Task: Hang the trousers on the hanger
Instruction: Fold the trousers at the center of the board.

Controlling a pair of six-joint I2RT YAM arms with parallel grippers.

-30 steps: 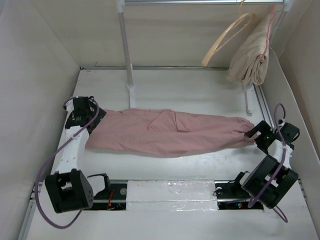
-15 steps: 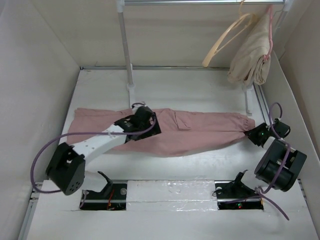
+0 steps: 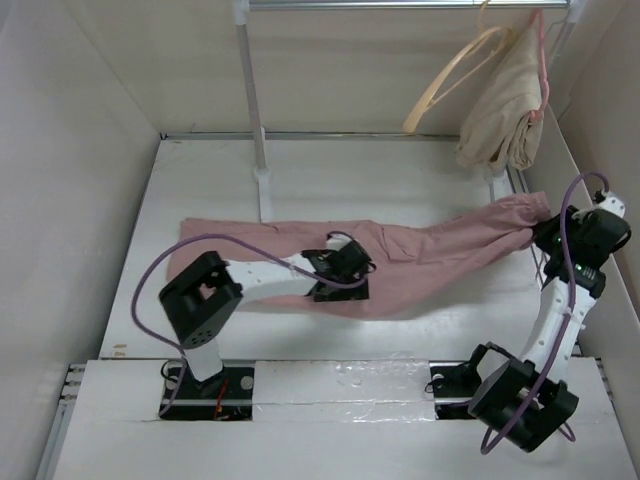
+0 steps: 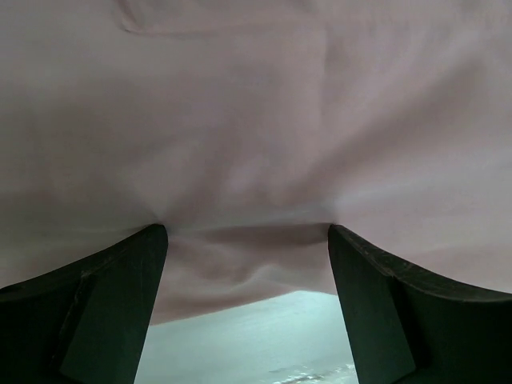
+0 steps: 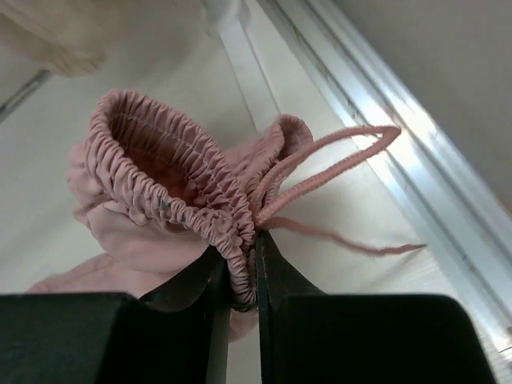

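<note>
My left gripper is hanging over the trousers' middle (image 3: 392,256) and is in the way of the fold. It should move left out of the way before my right gripper brings the waistband over the legs (image 3: 220,226).
The dusty-pink trousers (image 3: 420,245) lie across the table, legs to the left. Their gathered waist (image 5: 172,172) is raised at the far right, drawstring (image 5: 336,156) dangling. My right gripper (image 5: 244,276) is shut on that waistband; in the top view the right gripper (image 3: 548,228) is beside the right wall. My left gripper (image 3: 345,272) is low over the trousers' middle near their front edge. It stands open, and the pink cloth (image 4: 256,120) spans between its fingers (image 4: 112,304). The cream hanger (image 3: 455,75) hangs tilted from the rail at the back right.
A beige folded garment (image 3: 500,115) hangs on a pinkish hanger right of the cream one. The rack's left pole (image 3: 250,100) and right foot (image 3: 497,190) stand behind the trousers. Enclosure walls close in on both sides.
My right gripper closed on the waistband and lifted it up and back toward the right wall. My left arm swept right from the trouser leg ends to the middle, and the cloth shifted right.
</note>
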